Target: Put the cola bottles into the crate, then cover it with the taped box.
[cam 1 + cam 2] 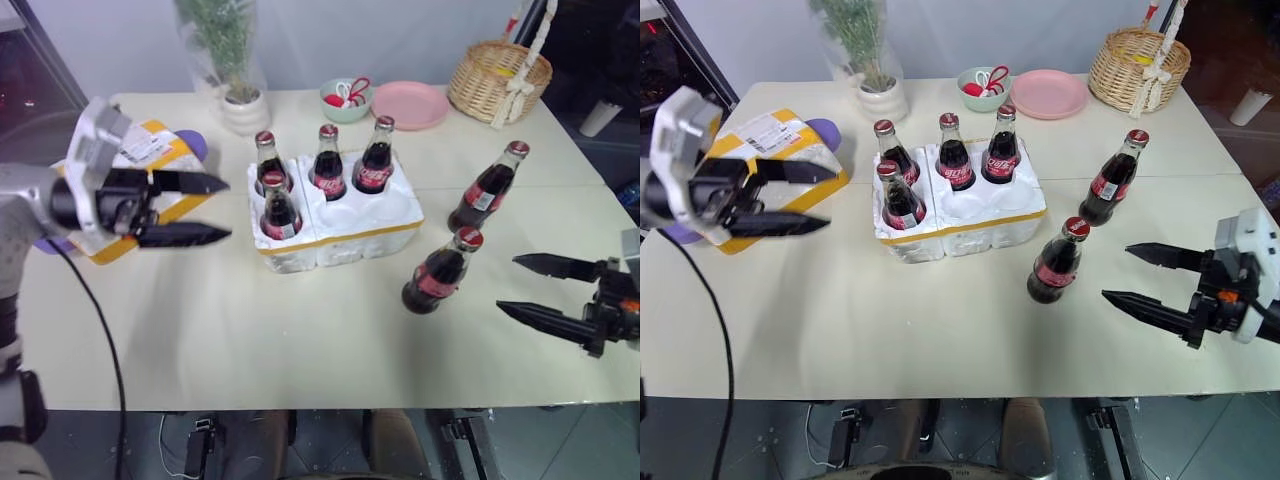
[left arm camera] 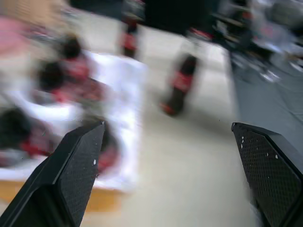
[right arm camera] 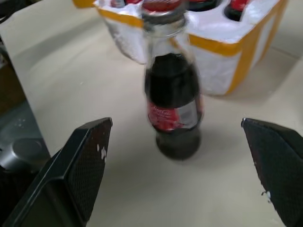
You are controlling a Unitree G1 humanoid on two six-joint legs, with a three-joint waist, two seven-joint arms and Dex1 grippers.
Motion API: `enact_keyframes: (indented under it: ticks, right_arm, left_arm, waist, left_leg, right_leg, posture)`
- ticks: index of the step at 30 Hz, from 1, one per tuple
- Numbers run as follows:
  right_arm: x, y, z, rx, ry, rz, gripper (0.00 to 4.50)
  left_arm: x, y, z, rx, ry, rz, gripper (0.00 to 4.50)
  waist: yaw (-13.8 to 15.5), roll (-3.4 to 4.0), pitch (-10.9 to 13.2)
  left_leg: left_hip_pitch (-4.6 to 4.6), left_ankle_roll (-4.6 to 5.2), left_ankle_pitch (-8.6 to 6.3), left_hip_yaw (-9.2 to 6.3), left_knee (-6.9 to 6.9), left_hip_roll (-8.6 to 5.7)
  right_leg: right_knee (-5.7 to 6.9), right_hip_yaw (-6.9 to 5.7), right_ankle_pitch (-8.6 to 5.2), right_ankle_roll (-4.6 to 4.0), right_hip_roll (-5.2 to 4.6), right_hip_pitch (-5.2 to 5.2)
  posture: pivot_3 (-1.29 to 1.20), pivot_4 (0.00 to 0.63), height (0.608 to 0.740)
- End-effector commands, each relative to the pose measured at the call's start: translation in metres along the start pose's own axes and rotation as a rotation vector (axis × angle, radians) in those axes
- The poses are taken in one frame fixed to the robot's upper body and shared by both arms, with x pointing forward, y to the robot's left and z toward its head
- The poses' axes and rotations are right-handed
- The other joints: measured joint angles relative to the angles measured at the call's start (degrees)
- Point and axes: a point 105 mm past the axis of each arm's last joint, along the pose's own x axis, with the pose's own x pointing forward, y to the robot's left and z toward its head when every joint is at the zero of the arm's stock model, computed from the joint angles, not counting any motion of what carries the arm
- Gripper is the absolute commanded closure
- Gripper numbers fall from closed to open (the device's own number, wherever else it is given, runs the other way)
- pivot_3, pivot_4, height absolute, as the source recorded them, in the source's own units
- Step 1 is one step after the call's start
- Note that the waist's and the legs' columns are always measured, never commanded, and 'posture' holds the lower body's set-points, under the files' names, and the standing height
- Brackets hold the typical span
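Note:
The crate's cola bottles (image 1: 329,170) are sunk down to their labels, so the nearer cola bottle (image 1: 437,274) will go down just as far when the robot lowers it in.
The white foam crate (image 1: 385,222) with a yellow band stands mid-table and holds several cola bottles (image 1: 328,165) with red caps. Two more cola bottles stand on the table to its right, one farther back (image 1: 487,192) and one nearer (image 1: 438,275). My left gripper (image 1: 228,208) is open, hovering left of the crate and pointing at it, with nothing in it. It hides part of the taped box (image 1: 770,140), which lies at the left. My right gripper (image 1: 507,284) is open, right of the nearer bottle (image 3: 173,94), apart from it.
Along the back edge stand a plant in a white pot (image 1: 245,105), a green bowl (image 1: 345,100), a pink plate (image 1: 410,103) and a wicker basket (image 1: 498,80). Something purple (image 1: 193,143) sticks out from behind the taped box. Bare tabletop lies in front of the crate.

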Motion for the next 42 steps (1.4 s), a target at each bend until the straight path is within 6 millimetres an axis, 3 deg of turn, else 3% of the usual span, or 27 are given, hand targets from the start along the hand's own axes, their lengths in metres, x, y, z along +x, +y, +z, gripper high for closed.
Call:
enact_keyframes:
  ticks: [1, 6, 10, 21, 26, 29, 35, 38, 42]
  right_arm:
    - [0.016, 0.004, -0.006, 0.016, -0.021, 0.001, 0.00]
    - [0.041, 0.000, -0.018, 0.065, -0.045, -0.023, 0.00]
    - [0.052, -0.002, -0.022, 0.095, -0.067, -0.025, 0.00]
    - [0.087, -0.012, -0.033, 0.171, -0.111, -0.029, 0.00]
    - [0.082, 0.000, -0.018, 0.148, -0.159, 0.048, 1.67]
    - [0.076, 0.005, 0.000, 0.105, -0.199, 0.081, 1.67]
    - [0.066, 0.005, 0.073, 0.054, -0.396, 0.174, 1.67]
    - [0.078, 0.001, 0.108, 0.014, -0.463, 0.191, 1.67]
    - [0.115, -0.009, 0.139, -0.021, -0.488, 0.155, 1.67]
  left_arm:
    - [0.009, -0.020, -0.008, 0.042, 0.069, -0.075, 0.01]
    - [0.030, -0.014, -0.021, 0.110, 0.057, -0.028, 0.01]
    - [0.042, -0.016, -0.017, 0.125, 0.019, -0.039, 0.01]
    - [0.056, -0.012, -0.024, 0.127, 0.005, -0.051, 0.01]
    - [0.053, -0.008, -0.023, 0.130, 0.005, -0.037, 0.00]
    - [0.052, -0.007, -0.023, 0.130, 0.003, -0.026, 0.00]
    - [0.049, -0.003, -0.021, 0.129, -0.009, -0.008, 0.00]
    - [0.048, 0.001, -0.016, 0.131, -0.032, 0.012, 0.00]
    - [0.045, 0.006, -0.012, 0.140, -0.048, 0.046, 0.00]
  waist:
    - [0.2, -0.06, 0.0]
    - [0.4, -0.08, 0.0]
    - [0.2, -0.08, 0.0]
    - [0.1, -0.08, 0.0]
    - [0.2, -0.08, 0.0]
    - [0.2, -0.04, 0.0]
    - [-0.2, 0.01, 0.0]
    - [-0.1, 0.01, 0.0]
    - [-0.3, 0.01, 0.0]
  left_leg:
    - [-0.01, 0.00, 0.00, 0.00, 0.01, 0.00]
    - [-0.07, 0.00, 0.00, -0.02, 0.09, 0.00]
    - [-0.08, 0.00, 0.00, -0.03, 0.04, 0.00]
    - [-0.07, 0.00, 0.00, -0.06, 0.01, 0.00]
    - [-0.09, 0.00, 0.00, -0.08, 0.00, -0.01]
    - [-0.10, 0.00, 0.00, -0.08, -0.03, -0.01]
    - [-0.10, 0.01, 0.00, -0.06, -0.03, 0.01]
    - [-0.12, 0.01, 0.00, -0.10, -0.05, 0.08]
    - [-0.15, 0.00, 0.00, -0.09, -0.05, 0.23]
  right_leg:
    - [-0.04, 0.00, 0.00, -0.01, 0.00, 0.01]
    - [-0.11, 0.00, 0.02, -0.05, 0.00, 0.02]
    - [-0.11, 0.00, 0.03, -0.05, 0.00, -0.03]
    - [-0.10, -0.01, 0.03, -0.04, 0.03, -0.04]
    - [-0.10, -0.01, 0.03, -0.04, 0.04, -0.05]
    - [-0.09, -0.02, 0.03, -0.04, 0.04, -0.09]
    - [-0.07, 0.00, 0.04, -0.04, 0.04, -0.14]
    - [-0.09, -0.01, 0.03, -0.05, 0.14, -0.16]
    - [-0.10, -0.01, 0.07, -0.11, 0.29, -0.22]
  posture:
    - [0.00, 0.150, 0.737]
    - [0.00, 0.150, 0.737]
    - [0.00, 0.150, 0.737]
    - [0.00, 0.150, 0.737]
    - [0.00, 0.150, 0.737]
    - [0.00, 0.150, 0.737]
    - [0.00, 0.150, 0.737]
    - [0.00, 0.150, 0.737]
    - [0.00, 0.150, 0.737]
